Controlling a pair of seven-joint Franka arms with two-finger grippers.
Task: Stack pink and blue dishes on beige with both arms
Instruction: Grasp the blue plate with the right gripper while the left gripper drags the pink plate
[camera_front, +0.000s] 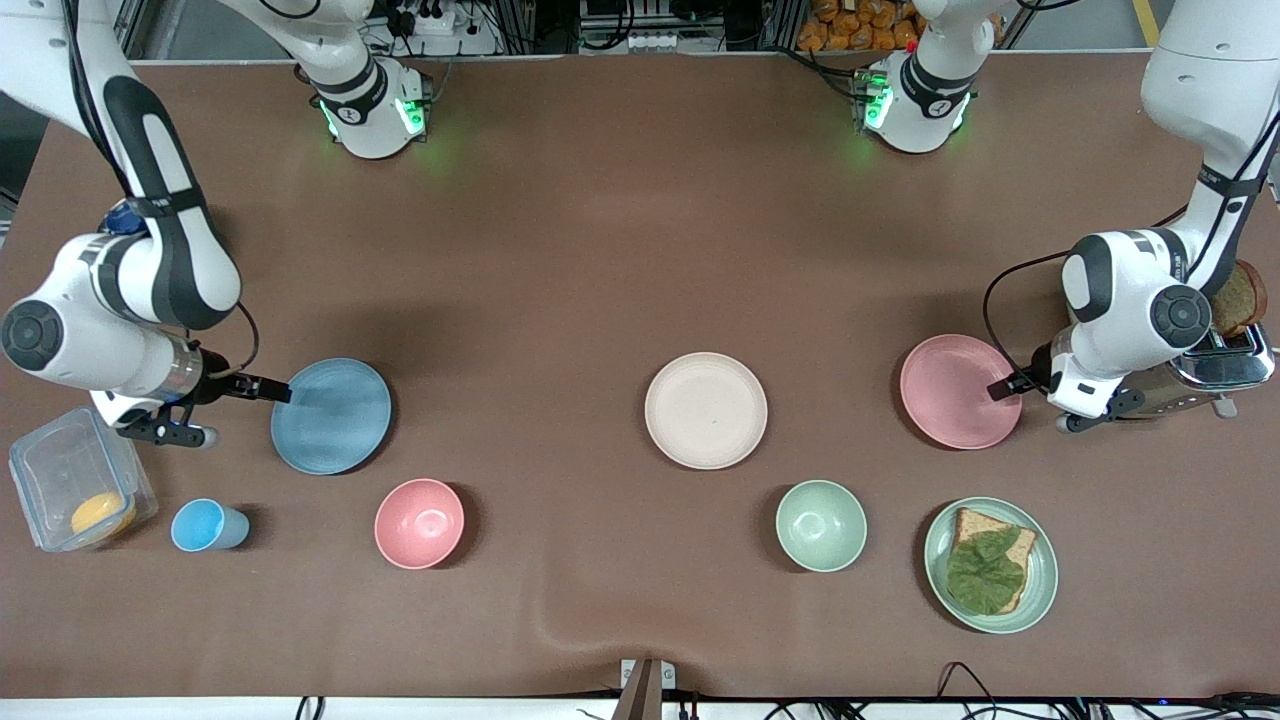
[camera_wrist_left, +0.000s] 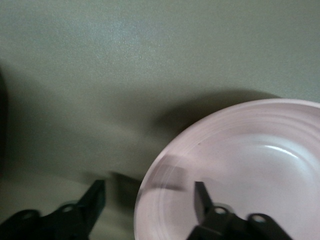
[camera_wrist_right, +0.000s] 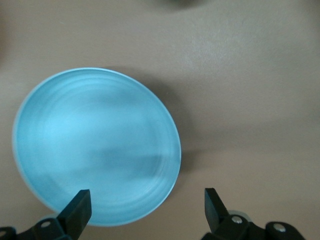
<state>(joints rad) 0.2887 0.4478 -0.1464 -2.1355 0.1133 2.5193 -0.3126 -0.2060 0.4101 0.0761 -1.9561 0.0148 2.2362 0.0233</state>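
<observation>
My gripper will cover the beige plate (camera_front: 707, 410) almost completely when it stacks the light blue plate (camera_front: 331, 416), because the light blue plate looks about as wide as the beige plate.
The pale pink plate (camera_front: 955, 390) lies flat toward the left arm's end of the table. My left gripper (camera_front: 1003, 388) is low at its rim, open, with one finger over the plate (camera_wrist_left: 240, 170) and the other outside the edge. The light blue plate (camera_front: 335, 420) lies toward the right arm's end. My right gripper (camera_front: 275, 390) is open at its edge, and the rim of the plate (camera_wrist_right: 95, 145) sits well below the spread fingers (camera_wrist_right: 80, 207). Between the two plates lies the beige plate (camera_front: 706, 410), with nothing on it.
Nearer the front camera stand a blue cup (camera_front: 205, 526), a pink bowl (camera_front: 419, 523), a green bowl (camera_front: 821, 525) and a green plate (camera_front: 1045, 590) with bread and a leaf. A clear box (camera_front: 60, 470) sits by the right arm. A toaster (camera_front: 1225, 365) stands by the left arm.
</observation>
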